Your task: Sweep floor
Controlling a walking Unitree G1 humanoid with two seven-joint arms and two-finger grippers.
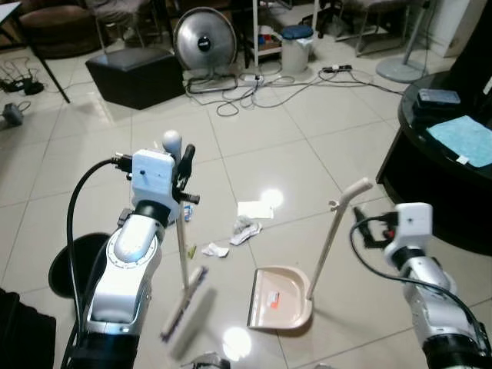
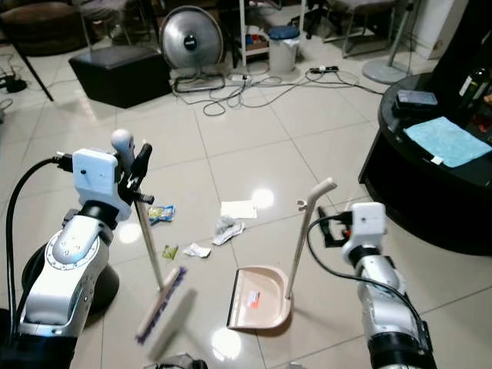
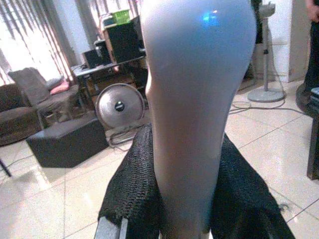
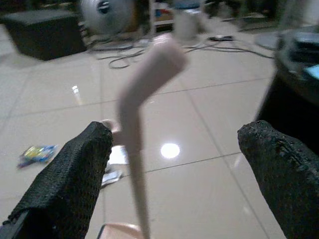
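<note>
The beige dustpan (image 1: 280,298) will tip together with its handle as one piece when the robot tilts the handle, because the dustpan's long handle stands up (image 1: 324,249) on its own.
My left gripper (image 1: 184,171) is shut on the pale broom handle (image 3: 197,99) just below its rounded top, with black fingers (image 3: 132,184) on both sides. The broom slants down to its brush (image 1: 184,306), blurred just above the tiles. A beige dustpan (image 1: 280,301) sits on the floor with its long handle (image 1: 332,234) upright. My right gripper (image 4: 174,144) is open just behind that handle (image 4: 134,149), not touching it. Litter lies beyond the dustpan: a white paper (image 1: 255,209), a crumpled tissue (image 1: 244,228), a small white scrap (image 1: 215,250) and a blue-yellow wrapper (image 2: 160,213).
A black round table (image 1: 430,177) with a blue cloth (image 1: 465,138) stands close on the right. Farther off are a black ottoman (image 1: 134,75), a floor fan (image 1: 204,38), a white bin (image 1: 296,48) and loose cables (image 1: 254,88). A black round bin (image 1: 73,261) sits by my left arm.
</note>
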